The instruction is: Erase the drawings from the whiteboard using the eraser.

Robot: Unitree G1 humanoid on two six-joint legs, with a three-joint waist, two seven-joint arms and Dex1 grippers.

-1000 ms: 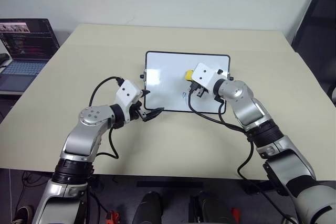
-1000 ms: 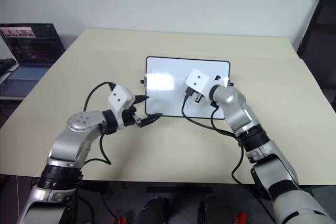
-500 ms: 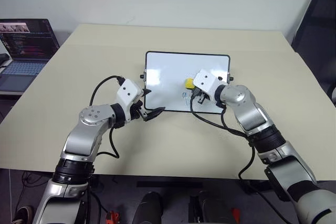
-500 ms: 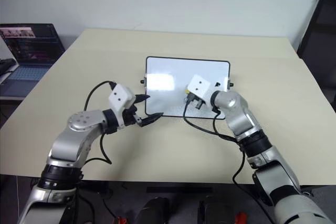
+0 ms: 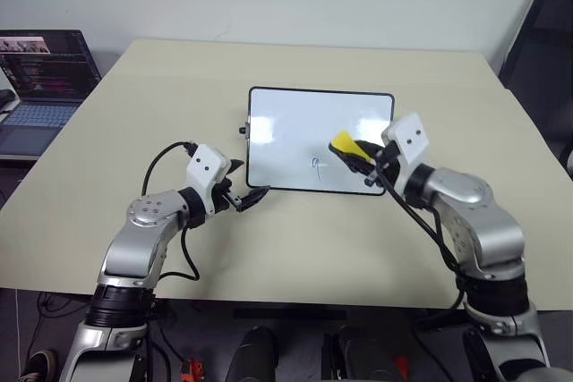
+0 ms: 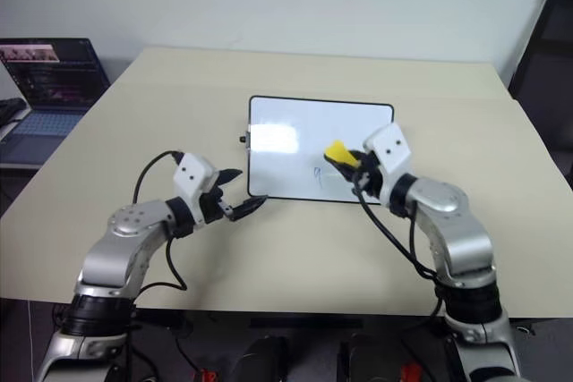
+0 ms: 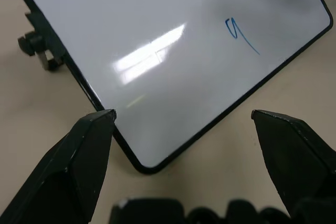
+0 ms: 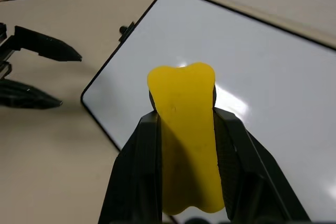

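Observation:
The yellow eraser (image 5: 345, 142) is in the air to the right of the blue drawing near the whiteboard's front edge. Next, my right gripper moves the eraser left and down and wipes over the drawing (image 5: 316, 167).
The whiteboard (image 5: 304, 127) lies flat at the middle of the beige table. A small blue drawing (image 5: 316, 165) sits near its front edge and shows as a blue stroke (image 7: 239, 31) in the left wrist view. My right gripper (image 5: 358, 158) is shut on the yellow eraser (image 5: 344, 143), which hovers over the board's right half, to the right of the drawing and apart from it. In the right wrist view the eraser (image 8: 184, 129) stands between both fingers (image 8: 139, 171). My left gripper (image 5: 252, 196) is open and empty, just off the board's front left corner (image 7: 144, 163).
An open laptop (image 5: 43, 78) stands on a side surface at the far left. A black chair (image 5: 537, 38) is at the far right. A black knob (image 7: 32, 43) sticks out of the board's left edge. Bare tabletop (image 5: 161, 96) surrounds the board.
My right gripper has pulled back towards me and to the right, rolling so the eraser tilts up off the board. The blue mark remains. My left gripper has drawn slightly back from the board's corner.

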